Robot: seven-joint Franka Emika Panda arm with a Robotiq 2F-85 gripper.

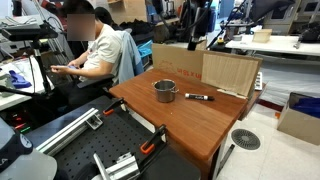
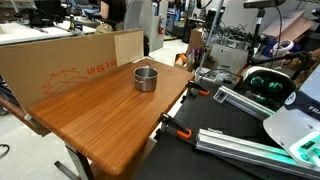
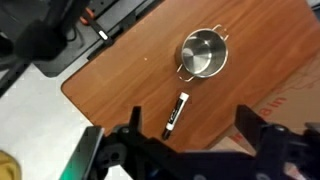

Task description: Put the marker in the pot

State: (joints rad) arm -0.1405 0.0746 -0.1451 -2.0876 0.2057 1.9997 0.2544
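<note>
I should keep lowering my gripper until its fingers are on both sides of the marker's body (image 3: 174, 120) and then close it, because the marker lies clear of the pot and lengthwise between my open fingers.
The pot (image 3: 203, 53) is small, shiny silver and empty, with a short side handle, and stands upright on the wooden table (image 3: 120, 80). It shows in both exterior views (image 1: 164, 90) (image 2: 146, 77). The marker (image 3: 176, 113) lies flat on the table a short way from the pot, with a pale barrel and a black end. In an exterior view it looks dark (image 1: 198, 97). My gripper (image 3: 190, 128) hangs high above the table, open and empty, and the marker lies between its two dark fingers in the wrist view. I cannot make out the marker behind the pot in an exterior view.
A cardboard sheet (image 1: 230, 70) (image 2: 70, 60) stands along one table edge. Metal rails with orange clamps (image 1: 120, 160) (image 2: 215, 135) lie past the opposite edge. A seated person (image 1: 100, 50) is close to a table corner. A floor drain (image 1: 245, 139) is beside the table.
</note>
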